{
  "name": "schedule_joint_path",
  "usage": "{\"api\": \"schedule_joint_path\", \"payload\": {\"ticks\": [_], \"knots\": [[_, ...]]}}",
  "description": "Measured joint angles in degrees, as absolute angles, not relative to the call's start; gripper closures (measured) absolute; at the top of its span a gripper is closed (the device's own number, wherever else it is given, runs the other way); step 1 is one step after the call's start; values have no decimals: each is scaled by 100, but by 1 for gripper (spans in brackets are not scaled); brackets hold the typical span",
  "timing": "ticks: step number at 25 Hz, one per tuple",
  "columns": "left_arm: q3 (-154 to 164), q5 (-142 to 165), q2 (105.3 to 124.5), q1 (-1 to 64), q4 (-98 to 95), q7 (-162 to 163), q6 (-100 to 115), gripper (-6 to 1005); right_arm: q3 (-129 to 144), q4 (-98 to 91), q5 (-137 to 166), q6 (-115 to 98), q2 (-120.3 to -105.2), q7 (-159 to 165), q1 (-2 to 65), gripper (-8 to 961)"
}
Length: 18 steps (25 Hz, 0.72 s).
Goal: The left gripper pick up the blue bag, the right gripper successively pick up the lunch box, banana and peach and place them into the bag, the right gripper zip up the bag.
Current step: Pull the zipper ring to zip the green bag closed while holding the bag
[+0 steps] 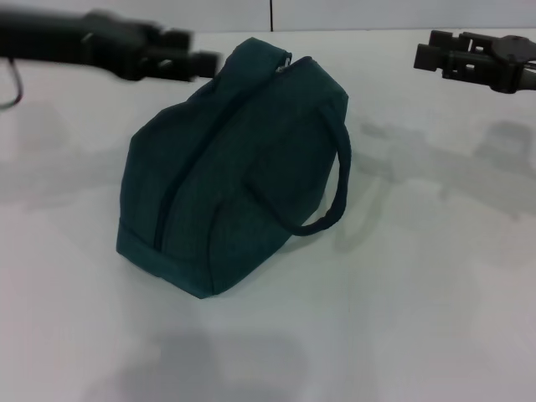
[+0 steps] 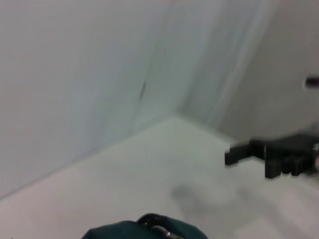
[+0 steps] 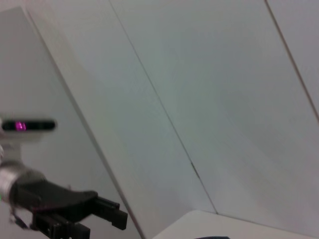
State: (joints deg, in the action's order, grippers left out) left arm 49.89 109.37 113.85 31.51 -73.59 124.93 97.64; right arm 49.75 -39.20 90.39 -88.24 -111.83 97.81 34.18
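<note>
The blue bag's zipper pull [image 1: 286,63] is far away from my right gripper, so next my left gripper grabs the bag's upper edge [image 1: 230,117], brings it nearer and holds it.
The blue bag [image 1: 226,176] stands on the white table [image 1: 419,293], its top zipper line closed and one loop handle [image 1: 335,201] hanging on its right side. Its top edge with the metal ring pull [image 2: 160,230] shows in the left wrist view. My left gripper [image 1: 209,60] hovers at the bag's upper left end, open and empty; it also shows in the right wrist view [image 3: 117,215]. My right gripper [image 1: 423,52] is open and empty at the far right, well apart from the bag; it also shows in the left wrist view [image 2: 228,157]. Lunch box, banana and peach are out of view.
White walls [image 2: 99,74] rise behind the table's far edge. Bare table surface lies in front of and to the right of the bag.
</note>
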Motion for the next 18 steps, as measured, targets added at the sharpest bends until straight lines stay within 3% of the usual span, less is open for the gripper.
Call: {"api": "schedule_joint_path", "payload": {"ticks": [5, 8, 13, 18], "knots": [[6143, 11970, 11392, 3864, -8893, 14530, 9791, 316, 4974, -3923, 9041, -8774, -11178, 9642, 3401, 271], [6595, 12808, 11496, 4211, -9127, 15320, 9806, 324, 4974, -3923, 9046, -8771, -11179, 9618, 3394, 271], [6906, 13618, 11758, 4331, -9163, 15709, 9839, 336, 4974, -3929, 9050, -8772, -11175, 9614, 3392, 272], [7071, 13886, 11788, 4347, -9197, 15856, 9895, 349, 4974, -3929, 9084, -8769, -11166, 9602, 3383, 272]]}}
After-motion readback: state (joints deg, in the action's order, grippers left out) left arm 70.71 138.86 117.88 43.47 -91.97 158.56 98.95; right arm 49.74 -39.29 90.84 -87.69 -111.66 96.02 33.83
